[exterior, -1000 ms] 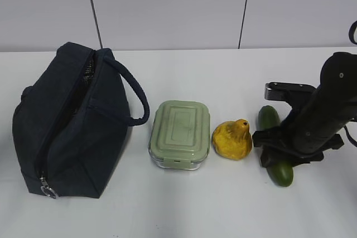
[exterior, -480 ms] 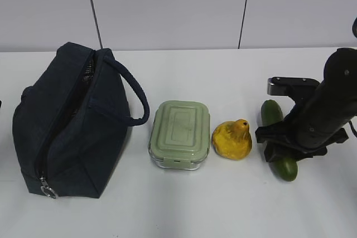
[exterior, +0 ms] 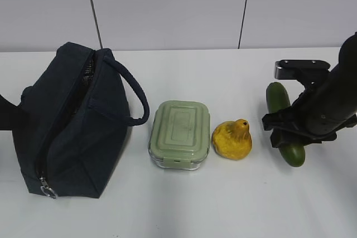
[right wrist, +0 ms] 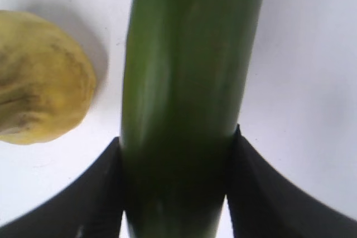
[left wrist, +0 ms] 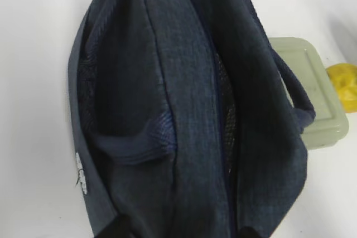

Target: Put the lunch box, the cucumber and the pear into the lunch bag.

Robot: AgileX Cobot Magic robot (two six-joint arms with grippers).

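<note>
I should pinch the fabric [exterior: 47, 116] next to the lunch bag's zipper with my left gripper and hold it open before the cucumber goes in, because the zipper is open only in a narrow slit [exterior: 71, 107].
The navy lunch bag [exterior: 72, 121] stands at the left, its top zipper parted in a narrow slit. The sage-lidded lunch box [exterior: 179, 134] and the yellow pear [exterior: 232, 140] sit to its right on the table. My right gripper [exterior: 295, 132] is shut on the dark green cucumber [exterior: 279, 98] near its middle and holds it a little above the table, right of the pear. In the right wrist view, the fingers [right wrist: 100, 193] press both sides of the cucumber [right wrist: 184, 82]. My left gripper [left wrist: 181, 232] is open, close over the bag [left wrist: 184, 110]. In the exterior view it shows as a dark shape [exterior: 6, 118] at the left edge.
The bag's loop handle [exterior: 136, 101] arches toward the lunch box. A metal ring pull [exterior: 48, 191] hangs at the bag's near end. Mesh lining [left wrist: 224, 104] shows in the slit. A white wall rises behind the white table [exterior: 184, 204].
My right gripper has carried the cucumber up and to the right, away from the pear. My left arm has come in at the left edge beside the bag.
</note>
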